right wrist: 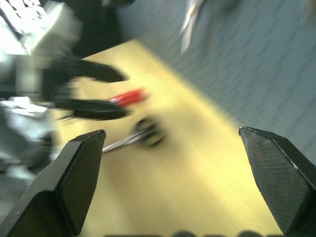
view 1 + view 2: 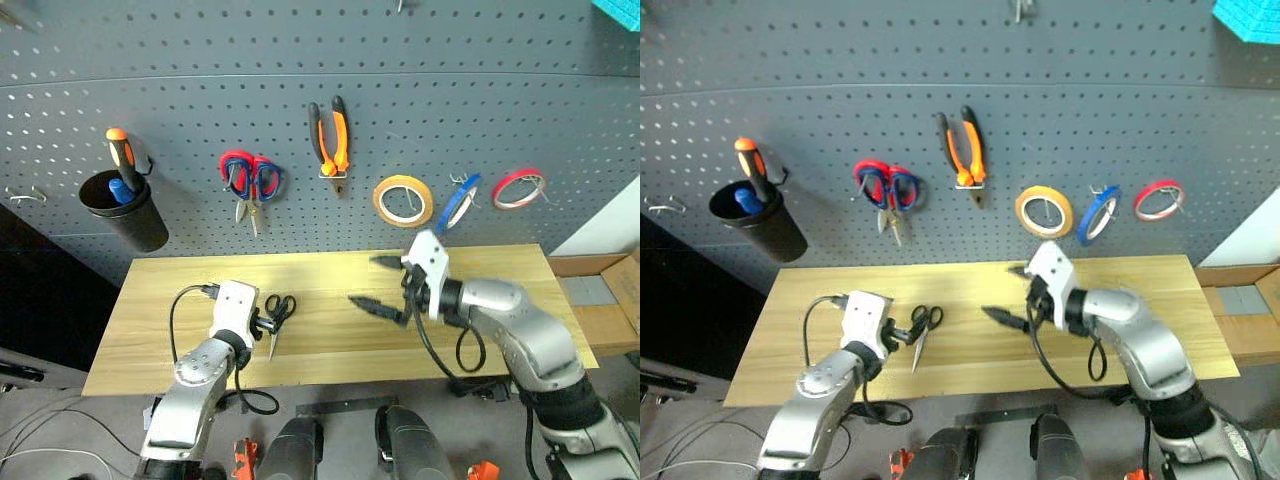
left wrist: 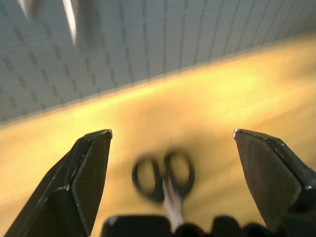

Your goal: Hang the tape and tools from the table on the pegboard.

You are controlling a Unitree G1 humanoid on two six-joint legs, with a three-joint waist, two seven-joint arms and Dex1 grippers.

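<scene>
Spread finger loops (image 2: 280,305) look the same as those of the red-and-blue scissors. That means the black-handled scissors (image 2: 277,325) will hang in front of that pair when I carry them up.
Black-handled scissors (image 2: 279,313) lie on the wooden table (image 2: 330,350), handles toward the pegboard (image 2: 200,80). My left gripper (image 2: 265,322) is open just above the scissors (image 3: 165,177), which are not yet between its fingers (image 3: 89,182). A red screwdriver handle (image 1: 129,97) shows beside the left gripper in the right wrist view. My right gripper (image 2: 380,285) hovers open and empty over the table's middle. Orange-and-black pliers (image 2: 330,140) and the blue tape (image 2: 460,205) hang on the pegboard.
On the pegboard hang a black cup (image 2: 125,210) holding an orange-and-black screwdriver, red-and-blue scissors (image 2: 250,178), a yellow tape ring (image 2: 403,200) and a red tape ring (image 2: 518,188). A cardboard box (image 2: 600,300) stands past the table's right end.
</scene>
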